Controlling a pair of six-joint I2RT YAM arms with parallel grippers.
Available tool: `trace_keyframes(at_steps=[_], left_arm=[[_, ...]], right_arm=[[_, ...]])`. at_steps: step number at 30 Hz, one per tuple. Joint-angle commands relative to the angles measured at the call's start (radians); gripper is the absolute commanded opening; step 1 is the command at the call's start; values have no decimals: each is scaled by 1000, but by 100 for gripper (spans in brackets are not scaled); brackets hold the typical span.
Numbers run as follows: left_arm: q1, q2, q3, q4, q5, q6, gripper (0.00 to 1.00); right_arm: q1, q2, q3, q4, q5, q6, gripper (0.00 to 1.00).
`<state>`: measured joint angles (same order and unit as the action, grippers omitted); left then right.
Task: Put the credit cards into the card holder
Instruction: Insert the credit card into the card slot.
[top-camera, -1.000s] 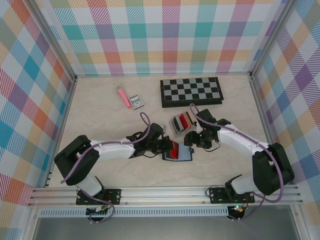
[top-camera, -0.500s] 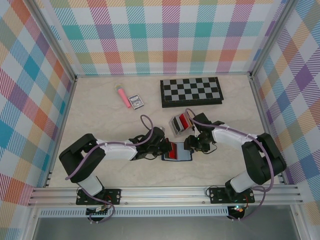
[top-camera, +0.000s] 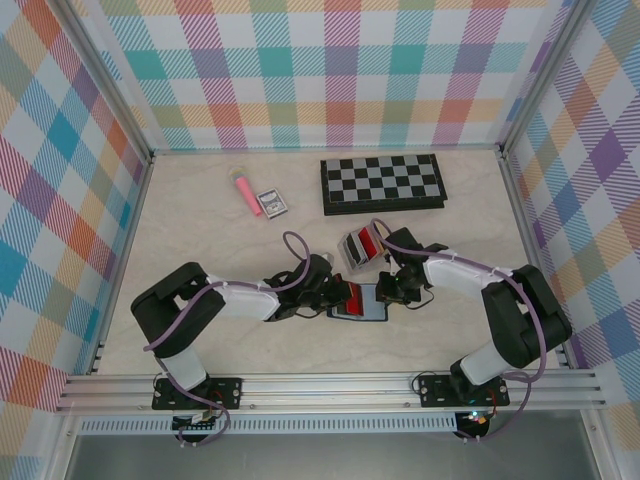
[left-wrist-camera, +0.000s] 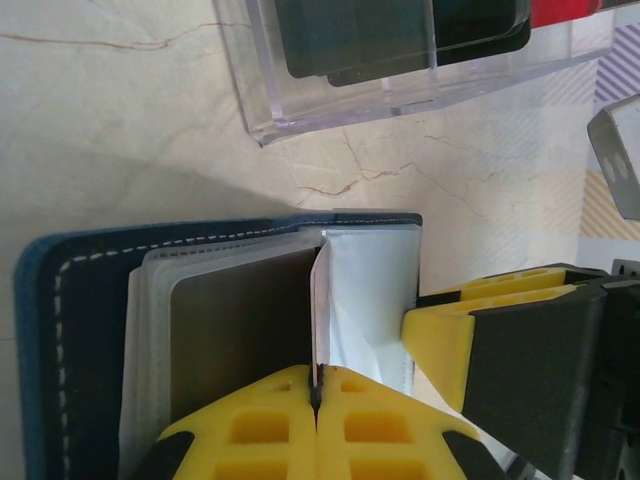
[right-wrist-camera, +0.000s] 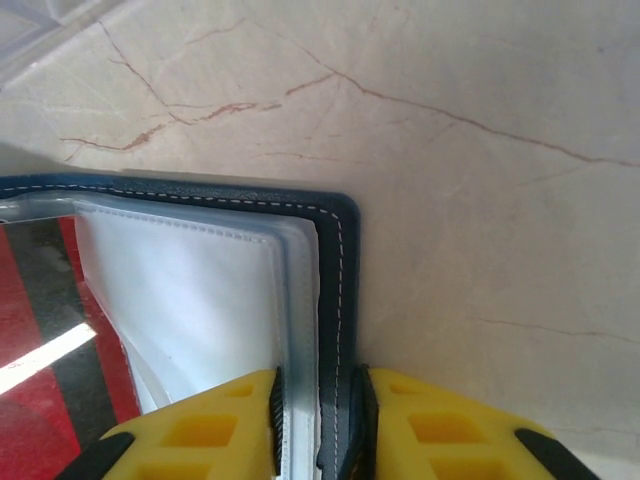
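Most of the red credit card (top-camera: 355, 298) is outside the clear sleeve, so the robot's left gripper should slide it in, let it go, then push its edge (left-wrist-camera: 320, 305) with closed fingers.
The navy card holder (top-camera: 372, 308) lies open on the table between my two grippers. My left gripper (left-wrist-camera: 318, 392) is shut on a red credit card (top-camera: 350, 298), which shows edge-on (left-wrist-camera: 318, 320) over the holder's clear sleeves. The card's red face (right-wrist-camera: 20, 430) with a black stripe shows in the right wrist view. My right gripper (right-wrist-camera: 318, 388) is shut on the holder's right edge, one pad on the navy cover (right-wrist-camera: 340, 240) and the other on the clear sleeves. More credit cards, dark and red, stand in a clear slotted stand (top-camera: 360, 247) just behind.
A chessboard (top-camera: 382, 182) lies at the back. A pink tube (top-camera: 243, 193) and a small printed box (top-camera: 272, 203) sit at the back left. The clear stand (left-wrist-camera: 340, 100) is close behind the left gripper. Plaid walls enclose the table.
My right gripper has come in to the holder's right edge and closed on it. My left gripper has shifted slightly right with the card.
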<state>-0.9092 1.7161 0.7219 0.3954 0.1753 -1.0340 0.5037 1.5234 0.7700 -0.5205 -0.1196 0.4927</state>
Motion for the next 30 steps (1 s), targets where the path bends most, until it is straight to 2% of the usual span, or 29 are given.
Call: trace_keyframes(at_steps=[1, 4, 9, 16, 23, 25, 30], left_arm=[[-16, 27, -14, 15, 33, -48, 0], [-16, 57, -4, 13, 33, -70, 0], [-16, 131, 4, 113, 77, -110, 0], [-28, 165, 80, 38, 85, -66, 1], [-39, 193, 137, -39, 95, -24, 14], [-40, 178, 137, -81, 77, -4, 23], [-40, 121, 158, -241, 20, 75, 38]], right_arm=[[7, 18, -20, 8, 8, 10, 25], [7, 18, -19, 8, 10, 11, 25], [7, 15, -21, 2, 11, 13, 25], [6, 13, -26, 8, 7, 21, 25], [6, 11, -28, 7, 18, 26, 26], [7, 9, -26, 1, 28, 30, 27], [6, 9, -24, -5, 52, 38, 28]])
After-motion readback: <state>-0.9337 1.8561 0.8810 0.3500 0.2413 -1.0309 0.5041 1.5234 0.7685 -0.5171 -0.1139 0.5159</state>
